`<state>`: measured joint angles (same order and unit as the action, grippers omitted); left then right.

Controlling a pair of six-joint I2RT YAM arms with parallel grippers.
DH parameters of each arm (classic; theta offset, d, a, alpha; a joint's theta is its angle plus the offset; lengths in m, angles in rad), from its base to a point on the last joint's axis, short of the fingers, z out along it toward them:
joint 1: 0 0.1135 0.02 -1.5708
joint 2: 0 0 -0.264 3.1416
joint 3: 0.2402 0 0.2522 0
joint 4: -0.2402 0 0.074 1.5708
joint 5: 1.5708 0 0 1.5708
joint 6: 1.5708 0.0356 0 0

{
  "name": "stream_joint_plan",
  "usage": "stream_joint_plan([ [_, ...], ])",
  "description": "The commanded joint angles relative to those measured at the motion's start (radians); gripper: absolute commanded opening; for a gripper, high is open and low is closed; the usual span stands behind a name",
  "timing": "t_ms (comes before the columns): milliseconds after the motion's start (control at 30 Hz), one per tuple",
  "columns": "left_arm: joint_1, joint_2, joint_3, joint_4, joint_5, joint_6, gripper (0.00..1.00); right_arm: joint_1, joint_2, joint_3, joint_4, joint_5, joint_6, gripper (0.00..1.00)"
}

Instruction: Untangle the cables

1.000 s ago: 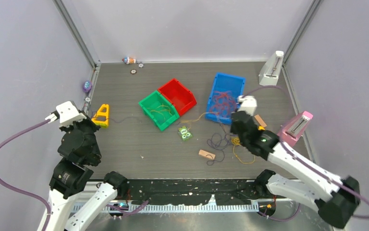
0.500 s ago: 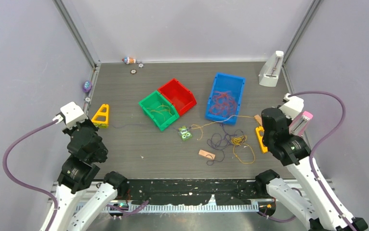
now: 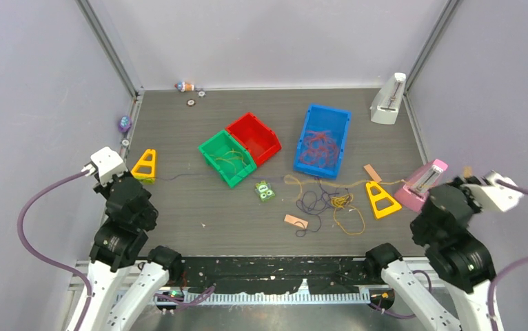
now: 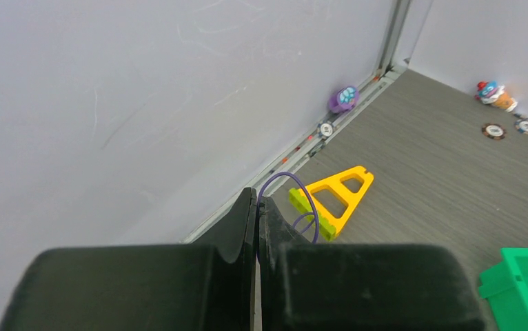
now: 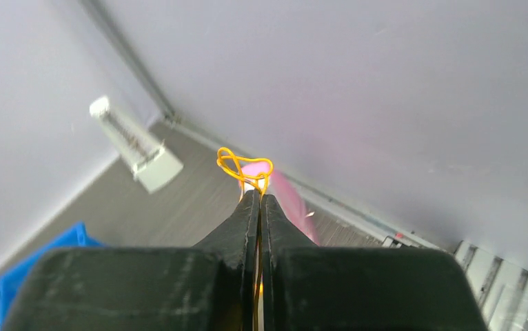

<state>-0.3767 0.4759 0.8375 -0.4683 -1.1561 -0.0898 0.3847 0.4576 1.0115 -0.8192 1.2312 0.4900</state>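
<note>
The purple and yellow cables reach to opposite sides with their loops (image 3: 340,201) wound together. My left gripper should therefore let go of the purple cable's end next and reach over to the tangle (image 3: 311,203) to grip the purple cable there.
A tangle of yellow and dark purple cables (image 3: 330,203) lies on the table's right middle. Orange-red cables (image 3: 320,146) fill the blue bin (image 3: 344,117), and yellow ones (image 3: 228,157) lie in the green bin (image 3: 209,146). My left gripper (image 4: 257,200) is shut on a purple cable (image 4: 307,200), which loops beyond the tips and runs right across the table (image 3: 178,176). My right gripper (image 5: 260,195) is shut on a yellow cable (image 5: 256,181) and is raised near the right wall. That cable stretches back to the tangle (image 3: 358,185).
A red bin (image 3: 265,131) adjoins the green one. Yellow triangles lie at the left (image 3: 144,165) and right (image 3: 381,199). A pink stand (image 3: 423,183), a white stand (image 3: 388,100), a green toy (image 3: 266,191) and tan blocks (image 3: 295,221) are nearby. Small toys (image 3: 185,87) sit at the back.
My right arm swung from the blue bin out to the right wall, drawing the yellow cable taut and uncovering the right triangle. My left arm shifted slightly to the right.
</note>
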Motion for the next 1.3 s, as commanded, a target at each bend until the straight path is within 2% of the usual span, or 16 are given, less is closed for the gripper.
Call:
stream_joint_plan([
  [0, 0.028, -0.001, -0.017, -0.015, 0.008, -0.057, 0.00, -0.003, -0.095, 0.073, 0.088, 0.221, -0.124, 0.05],
  [100, 0.030, 0.030, -0.002, -0.034, 0.038, -0.069, 0.00, -0.003, -0.125, 0.060, 0.212, 0.190, -0.268, 0.06],
  [133, 0.030, 0.043, 0.007, -0.054, 0.071, -0.085, 0.00, -0.003, -0.130, 0.047, 0.231, 0.117, -0.316, 0.05],
  [200, 0.030, 0.068, 0.022, -0.085, 0.184, -0.108, 0.00, -0.003, -0.115, 0.048, 0.222, -0.032, -0.299, 0.05],
  [267, 0.030, 0.099, 0.045, -0.136, 0.289, -0.170, 0.00, -0.003, -0.087, 0.050, 0.187, -0.213, -0.288, 0.05],
  [367, 0.030, 0.148, 0.058, -0.179, 0.610, -0.184, 0.00, -0.003, -0.005, 0.058, 0.144, -0.582, -0.269, 0.05],
  [400, 0.030, 0.169, 0.058, -0.193, 0.681, -0.209, 0.00, -0.003, 0.012, 0.061, 0.140, -0.651, -0.252, 0.05],
  [433, 0.030, 0.181, 0.054, -0.202, 0.739, -0.232, 0.00, -0.003, 0.044, 0.060, 0.138, -0.782, -0.244, 0.05],
  [567, 0.030, 0.214, 0.008, -0.193, 0.867, -0.294, 0.17, -0.003, 0.110, 0.040, 0.182, -0.964, -0.215, 0.05],
  [633, 0.030, 0.221, -0.012, -0.185, 0.926, -0.299, 0.32, -0.003, 0.141, 0.052, 0.204, -1.011, -0.213, 0.05],
  [767, 0.004, 0.225, -0.029, -0.182, 0.993, -0.292, 0.68, -0.002, 0.210, 0.114, 0.223, -1.070, -0.222, 0.05],
  [800, -0.009, 0.221, -0.038, -0.166, 1.010, -0.286, 0.73, -0.002, 0.230, 0.126, 0.230, -1.085, -0.222, 0.05],
  [933, -0.099, 0.209, -0.135, 0.005, 1.142, -0.263, 0.82, -0.004, 0.286, 0.191, 0.244, -1.099, -0.221, 0.06],
  [1067, -0.201, 0.275, -0.230, 0.234, 1.260, -0.224, 0.83, -0.003, 0.334, 0.256, 0.249, -1.094, -0.220, 0.05],
  [1267, -0.356, 0.444, -0.229, 0.385, 1.356, -0.123, 0.81, -0.003, 0.393, 0.332, 0.249, -1.126, -0.216, 0.05],
])
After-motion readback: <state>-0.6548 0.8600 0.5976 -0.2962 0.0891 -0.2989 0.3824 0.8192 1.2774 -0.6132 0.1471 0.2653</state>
